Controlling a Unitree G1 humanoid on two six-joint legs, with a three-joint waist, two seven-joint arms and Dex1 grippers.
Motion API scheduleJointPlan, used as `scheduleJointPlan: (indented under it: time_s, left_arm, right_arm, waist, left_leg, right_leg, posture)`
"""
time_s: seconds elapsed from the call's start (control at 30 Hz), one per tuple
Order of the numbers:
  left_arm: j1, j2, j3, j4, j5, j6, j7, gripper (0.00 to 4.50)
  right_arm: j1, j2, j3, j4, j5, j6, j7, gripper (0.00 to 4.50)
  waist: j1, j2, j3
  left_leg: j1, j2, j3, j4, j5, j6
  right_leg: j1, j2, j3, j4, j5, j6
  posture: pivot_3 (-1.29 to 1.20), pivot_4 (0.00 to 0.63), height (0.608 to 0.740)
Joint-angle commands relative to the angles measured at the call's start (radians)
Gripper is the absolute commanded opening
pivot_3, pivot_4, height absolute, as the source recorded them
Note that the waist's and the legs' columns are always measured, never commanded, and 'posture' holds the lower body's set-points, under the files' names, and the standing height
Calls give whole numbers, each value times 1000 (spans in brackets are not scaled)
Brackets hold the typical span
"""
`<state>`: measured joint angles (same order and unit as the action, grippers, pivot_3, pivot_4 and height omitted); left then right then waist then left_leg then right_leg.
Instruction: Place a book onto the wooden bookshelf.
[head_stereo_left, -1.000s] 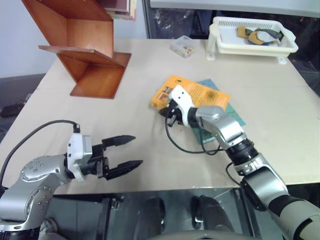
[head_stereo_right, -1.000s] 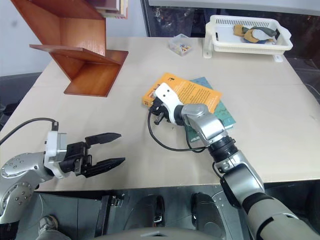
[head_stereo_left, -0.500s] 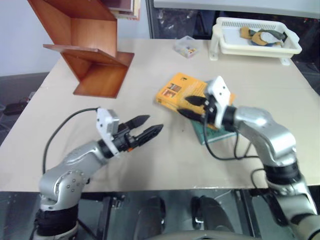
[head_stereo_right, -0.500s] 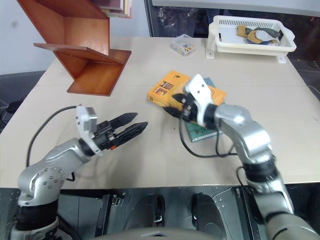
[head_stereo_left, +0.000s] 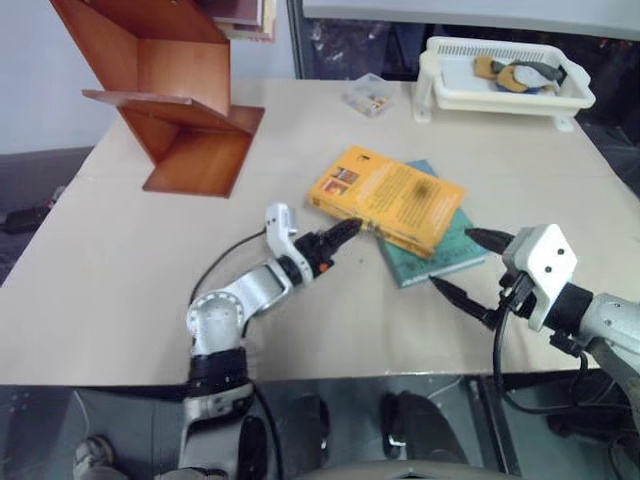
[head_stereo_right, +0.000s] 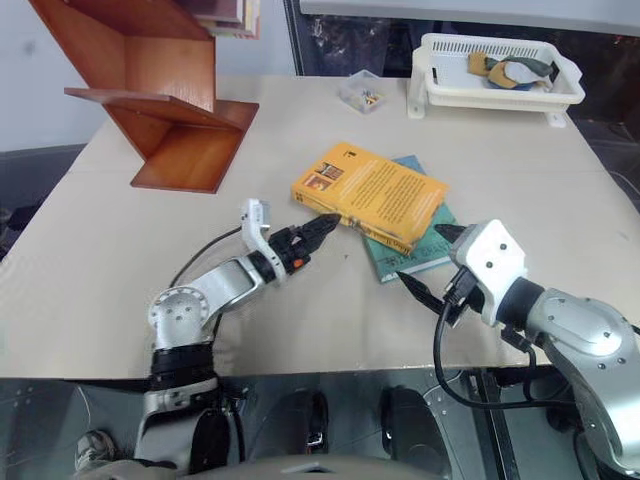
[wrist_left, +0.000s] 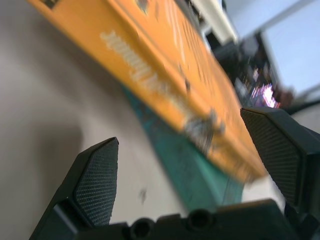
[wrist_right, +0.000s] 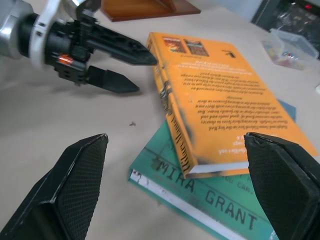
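Note:
The book's lettered spine (head_stereo_left: 370, 228) is turned toward my left gripper. So the orange-yellow book (head_stereo_left: 392, 195) will stay closed, with its pages held together, when I pick it up and carry it.
The orange-yellow book (head_stereo_left: 385, 198) lies flat on the table, resting partly on a teal-blue book (head_stereo_left: 445, 252). My left gripper (head_stereo_left: 340, 241) is open and level at the book's near left edge. One fingertip (wrist_right: 150, 58) is right at the spine's corner; I cannot tell if it touches. The left wrist view looks along the spine (wrist_left: 165, 65) between both fingers (wrist_left: 97, 180). My right gripper (head_stereo_left: 452, 257) is open and empty, back from the books at the near right. The wooden bookshelf (head_stereo_left: 170, 100) stands at the far left of the table.
A white basket tray (head_stereo_left: 505, 92) holding small items sits at the far right, and a small clear box (head_stereo_left: 365, 93) is left of it. Other books (head_stereo_left: 245, 15) stand on the shelf's top. The left arm's cable (head_stereo_left: 225, 262) trails over the table.
My right gripper opened, let go of the book's corner and drew back to the near right. My left gripper rolled and moved forward and right to the book's edge.

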<state>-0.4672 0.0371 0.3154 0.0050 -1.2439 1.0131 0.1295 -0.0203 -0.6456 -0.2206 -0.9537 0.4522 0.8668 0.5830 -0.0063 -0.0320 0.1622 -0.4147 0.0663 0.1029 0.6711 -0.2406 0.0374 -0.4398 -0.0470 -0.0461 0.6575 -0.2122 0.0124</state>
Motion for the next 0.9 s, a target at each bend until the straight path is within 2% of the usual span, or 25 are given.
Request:
scheduleJointPlan:
  time_s: [0.03,0.23,0.4,0.5,0.7,0.73,0.9]
  left_arm:
    - [-48,-40,18,38,-18,-40,31,4500]
    - [-118,-120,55,167,-26,-96,51,4500]
    - [-163,-139,70,270,1,-134,10,4500]
    - [-181,-144,74,310,9,-142,-15,3756]
    - [-181,-128,101,332,-9,-128,-27,844]
    - [-180,-124,109,327,-19,-123,-26,537]
    - [-177,-74,162,258,-96,-87,5,481]
  right_arm:
    - [3,0,-46,-43,18,1,-38,4483]
    - [3,-18,-56,-42,38,7,-65,4483]
    - [-6,-29,-61,-38,52,9,-83,4483]
    - [-10,-33,-62,-40,59,14,-94,4500]
    - [-13,-41,-66,-40,69,21,-117,4500]
    - [-13,-42,-64,-39,70,20,-120,4500]
    - [-22,-42,-43,-17,68,3,-127,4500]
  waist:
    - [3,0,0]
    - [11,-1,1]
    - [19,-2,1]
    - [19,-2,1]
    - [19,-3,1]
    - [19,-3,2]
    - [17,-3,2]
  left_leg:
    - [0,-1,0,0,0,0]
    - [-1,-3,-1,0,0,0]
    - [-1,-3,-2,0,0,0]
    - [-2,-3,-2,0,0,0]
    - [-2,-3,-4,0,0,0]
    - [-2,-3,-4,0,0,0]
    - [-2,-3,-4,0,0,0]
  right_leg:
    - [0,-1,0,0,0,0]
    - [0,-2,0,-2,1,2]
    - [0,-2,-1,-2,0,0]
    - [0,-2,-1,-2,0,0]
    - [1,-2,-3,-3,0,0]
    - [1,-2,-3,-3,0,0]
    - [1,-2,-3,-3,0,1]
  posture:
    - [0,150,740]
    - [0,150,740]
    - [0,150,740]
    - [0,150,740]
    - [0,150,740]
    - [0,150,740]
    - [0,150,740]
